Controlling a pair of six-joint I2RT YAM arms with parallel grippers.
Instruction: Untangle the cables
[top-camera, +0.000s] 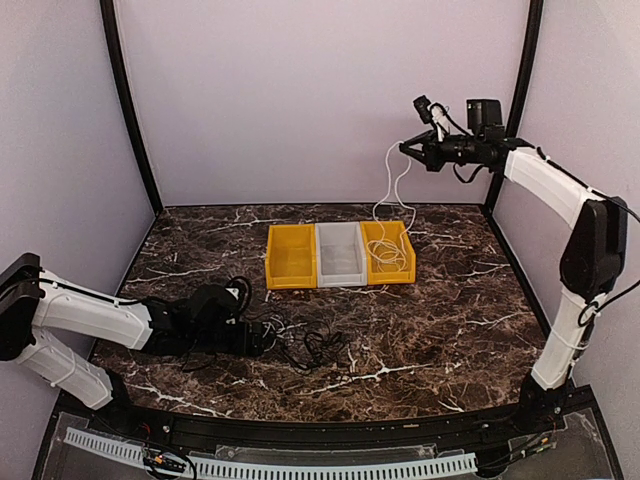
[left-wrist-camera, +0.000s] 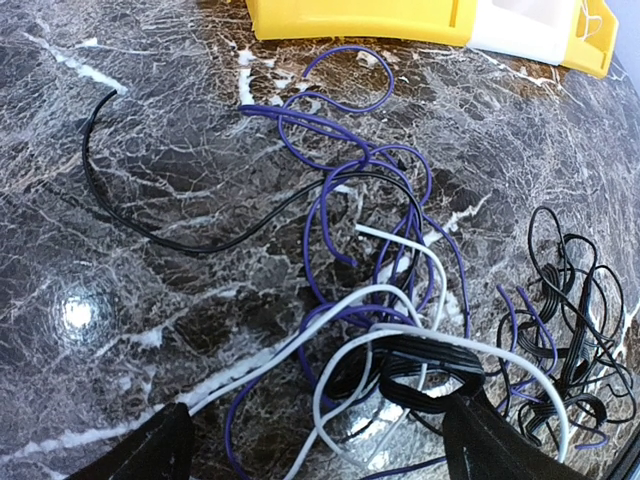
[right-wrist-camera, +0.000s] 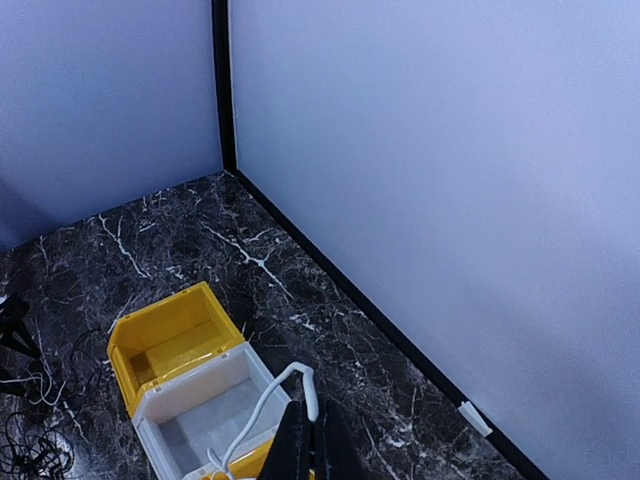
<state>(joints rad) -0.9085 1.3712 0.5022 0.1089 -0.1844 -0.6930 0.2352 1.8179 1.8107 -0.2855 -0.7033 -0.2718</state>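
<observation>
The white cable's upper part (top-camera: 389, 172) is hanging high over the yellow bin (top-camera: 388, 254) that has its loops in it, so my right gripper should move down and feed the cable into the bin.
On the dark marble table a tangle of cables (top-camera: 315, 347) lies in front of my left gripper (top-camera: 268, 335). In the left wrist view the tangle is a purple cable (left-wrist-camera: 350, 48), a white cable (left-wrist-camera: 281, 347), a thin black cable (left-wrist-camera: 170, 243), a flat black band (left-wrist-camera: 434, 354) and a black bundle (left-wrist-camera: 570, 330). The left gripper (left-wrist-camera: 325, 447) is open low over the white and black loops, gripping nothing. High at the back right, my right gripper (top-camera: 404, 149) (right-wrist-camera: 311, 440) is shut on a white cable (top-camera: 393, 190) (right-wrist-camera: 261, 401) that hangs into the right yellow bin (top-camera: 390, 278).
Three bins stand side by side mid-table: a yellow bin (top-camera: 291, 284), a white bin (top-camera: 341, 279) and the right yellow one. In the right wrist view the yellow bin (right-wrist-camera: 120, 345) and the white bin (right-wrist-camera: 190, 385) look empty. Walls close in the back and sides.
</observation>
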